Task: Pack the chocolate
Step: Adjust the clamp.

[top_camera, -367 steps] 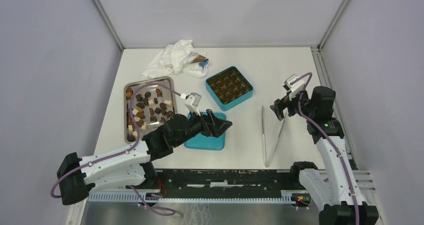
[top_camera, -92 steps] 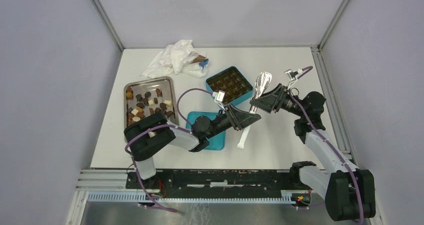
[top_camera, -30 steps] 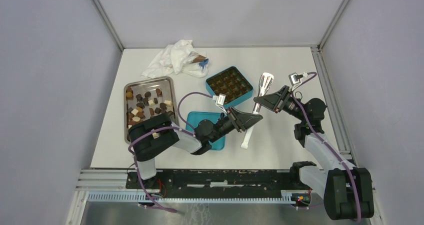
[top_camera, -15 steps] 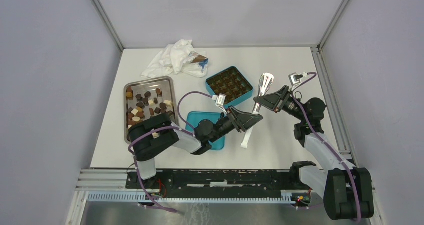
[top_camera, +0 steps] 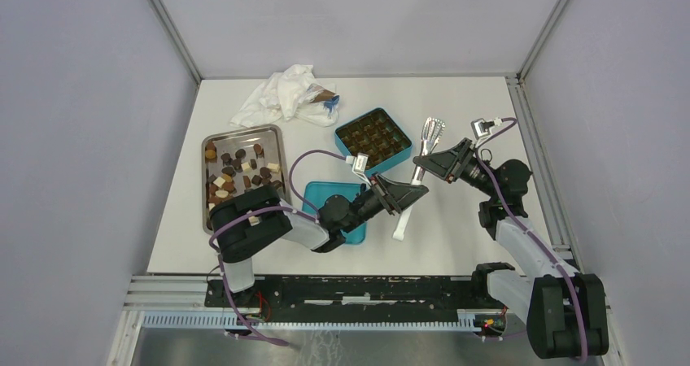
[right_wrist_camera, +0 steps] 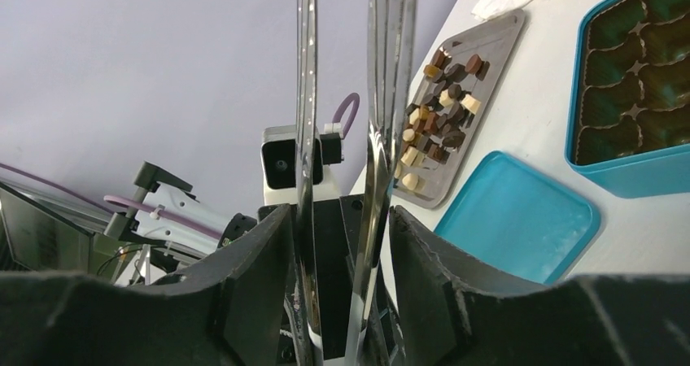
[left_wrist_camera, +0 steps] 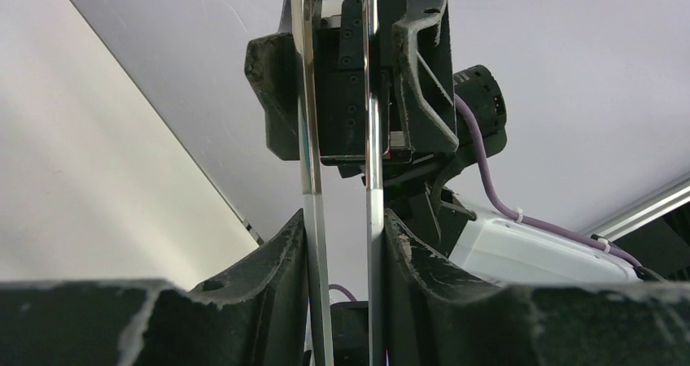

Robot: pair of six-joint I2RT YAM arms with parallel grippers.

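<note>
The robot's right gripper has its fingers on both sides of the tongs [top_camera: 425, 145] that the left gripper must bring to the steel tray [top_camera: 244, 175], so the right gripper should first open wide and move back.
The chocolate [top_camera: 240, 171] lies as small dark, brown and cream pieces in a steel tray [top_camera: 244, 130], also seen in the right wrist view [right_wrist_camera: 439, 118]. The teal box [top_camera: 373, 142] with its brown compartment insert stands open [right_wrist_camera: 635, 81]. Metal tongs [top_camera: 429, 130] hang in the air between both arms, right of the box. My left gripper [top_camera: 411, 193] is shut on the tongs' two arms [left_wrist_camera: 309, 138], squeezing them [left_wrist_camera: 342, 220]. My right gripper [top_camera: 421, 164] straddles the tongs [right_wrist_camera: 305, 98] further toward their tips, jaws open with a slim gap on one side [right_wrist_camera: 340, 215].
The teal lid [top_camera: 319, 193] lies flat in front of the box, partly under the left arm, and shows in the right wrist view [right_wrist_camera: 521, 220]. A crumpled white bag [top_camera: 285, 93] sits at the back of the table. Walls close in left, right and behind.
My left gripper has closed tighter on the tongs while the right jaws have narrowed around them. The tongs' tips look narrower. Both arms have moved.
</note>
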